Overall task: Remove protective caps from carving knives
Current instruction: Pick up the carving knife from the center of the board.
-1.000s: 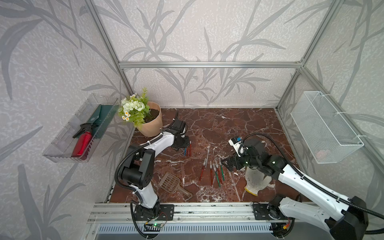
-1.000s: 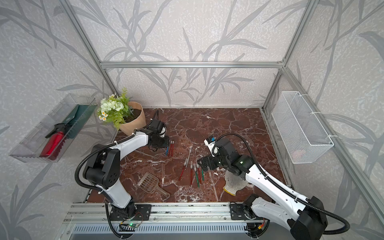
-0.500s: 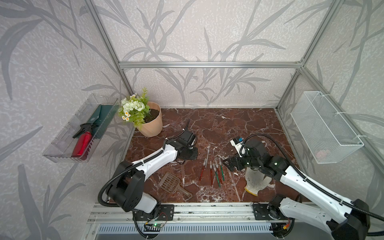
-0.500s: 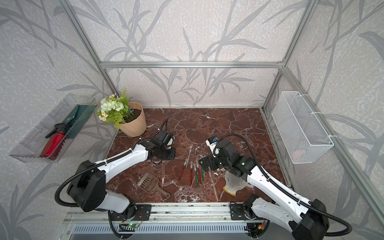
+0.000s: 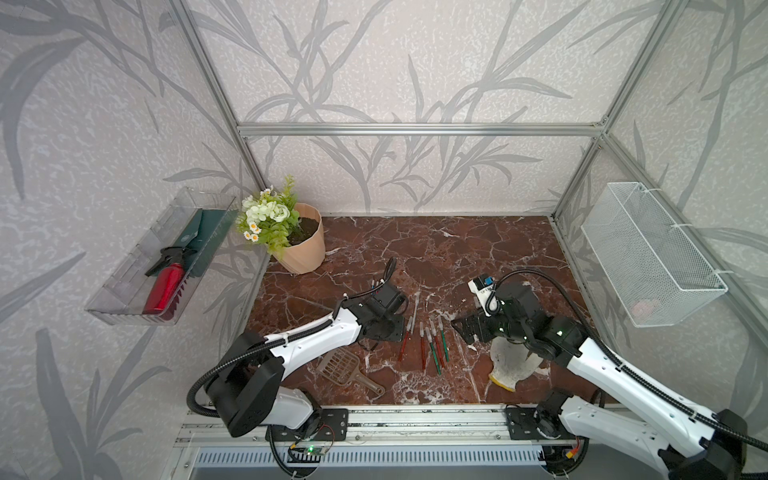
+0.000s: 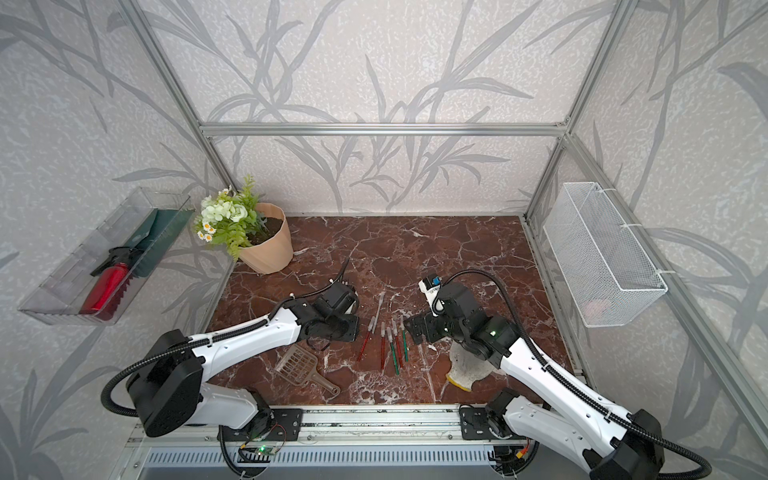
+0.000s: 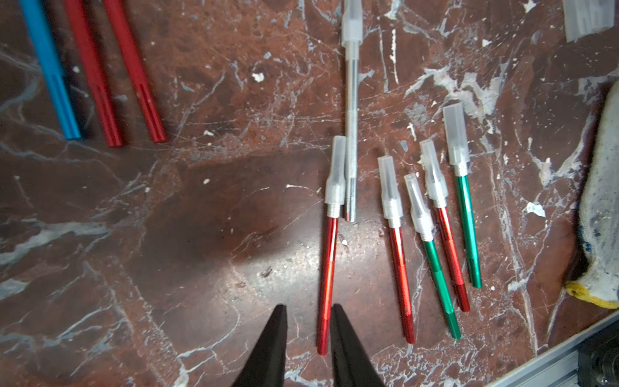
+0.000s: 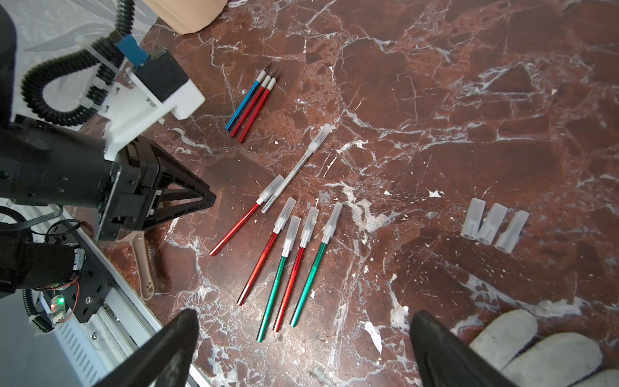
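Observation:
The red knife nearest the left gripper has its handle (image 7: 330, 251) lying free, in line with that gripper's open fingers, so the robot should keep lowering them until they surround that handle (image 7: 327, 291).
Several carving knives (image 8: 284, 241) with red, green or silver handles lie in a row mid-table, each wearing a translucent protective cap (image 8: 289, 209); they show in both top views (image 5: 428, 336) (image 6: 388, 336). Three uncapped knives (image 8: 254, 100), one blue and two red, lie further back. Three loose caps (image 8: 492, 231) sit side by side to the right. My left gripper (image 7: 308, 306) hovers at the row's left end, jaws narrowly open, with the leftmost red knife's (image 7: 328, 268) handle end showing in the gap. My right gripper (image 8: 305, 313) stands wide open over the near ends, holding nothing.
A brown slotted scoop (image 5: 347, 370) lies front left and a white work glove (image 5: 513, 363) under the right arm. A flower pot (image 5: 301, 245) stands back left. A wire basket (image 5: 648, 257) hangs on the right wall, a clear tray (image 5: 124, 291) on the left.
My left arm has swung from the uncapped knives at the back left forward to the left end of the capped row, and its jaws have parted slightly. The right arm has barely moved.

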Action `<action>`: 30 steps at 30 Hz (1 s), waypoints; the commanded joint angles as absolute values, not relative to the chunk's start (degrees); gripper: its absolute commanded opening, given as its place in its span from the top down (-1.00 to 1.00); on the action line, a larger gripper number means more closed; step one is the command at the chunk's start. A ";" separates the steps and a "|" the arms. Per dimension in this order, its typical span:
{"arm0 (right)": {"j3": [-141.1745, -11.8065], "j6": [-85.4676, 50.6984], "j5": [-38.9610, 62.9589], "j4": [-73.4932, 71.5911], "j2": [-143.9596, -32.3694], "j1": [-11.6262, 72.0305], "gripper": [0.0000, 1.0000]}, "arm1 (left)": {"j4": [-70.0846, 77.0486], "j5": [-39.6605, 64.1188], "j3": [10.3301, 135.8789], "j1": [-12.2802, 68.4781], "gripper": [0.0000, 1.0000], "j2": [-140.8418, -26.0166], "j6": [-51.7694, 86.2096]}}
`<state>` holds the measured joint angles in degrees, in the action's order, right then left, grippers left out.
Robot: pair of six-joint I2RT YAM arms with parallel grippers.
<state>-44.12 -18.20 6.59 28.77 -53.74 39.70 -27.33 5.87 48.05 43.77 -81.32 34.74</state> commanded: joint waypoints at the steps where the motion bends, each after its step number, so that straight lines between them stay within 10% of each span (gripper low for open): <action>1: -43.68 -17.49 7.56 29.74 -52.91 39.90 -0.98 | -25.68 4.09 48.13 45.23 0.43 -83.09 36.56; 30: -41.86 -18.18 9.40 28.33 -54.56 39.90 -0.98 | -31.05 -3.44 53.58 52.87 0.51 -92.85 38.24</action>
<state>-42.35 -18.17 8.45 28.71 -54.22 39.70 -28.29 -1.10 52.27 52.47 -92.07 36.77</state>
